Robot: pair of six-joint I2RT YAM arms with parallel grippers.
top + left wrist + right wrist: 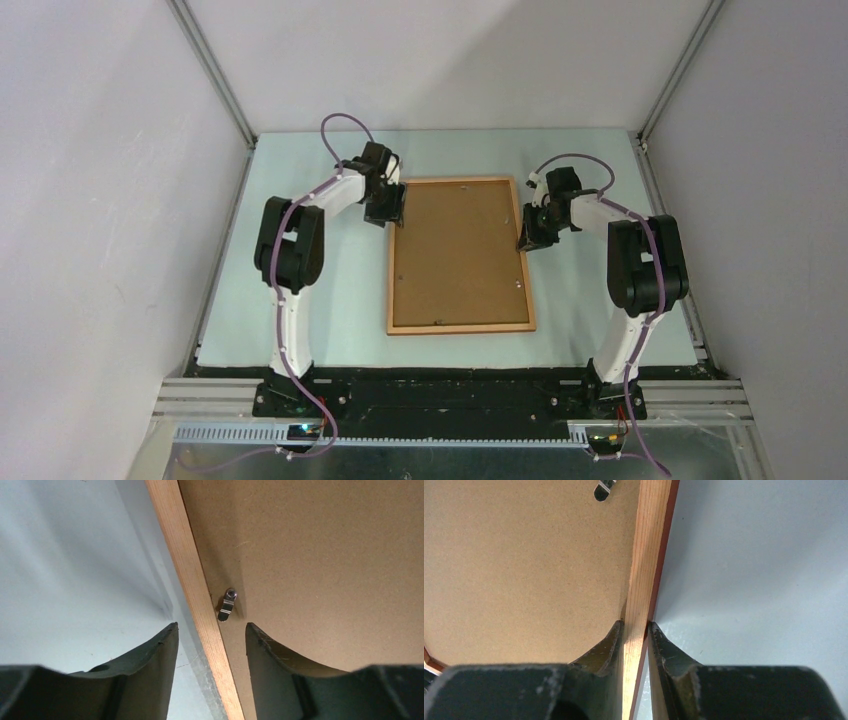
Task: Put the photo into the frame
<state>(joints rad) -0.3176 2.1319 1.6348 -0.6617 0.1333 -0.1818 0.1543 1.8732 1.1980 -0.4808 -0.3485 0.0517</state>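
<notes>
The turn clip's loose end (223,615) slants along the frame's rail, so my left gripper should push the clip's side (230,608) with one finger, turning it squarely toward the rail.
The frame (460,327) lies back side up in the middle of the table, with a brown backing board (460,250) filling it. The photo is not visible in any view. My left gripper (392,218) is open at the frame's upper left. In the left wrist view its jaws (211,630) straddle the left rail (192,575) with a gap on both sides. My right gripper (527,240) is shut on the frame's right rail (646,555). One finger (609,645) rests on the backing board side and the other on the outer edge.
A small metal turn clip (226,606) sits on the backing board just inside the left rail, and another (604,489) shows near the right rail. The pale table (320,300) is walled in on three sides.
</notes>
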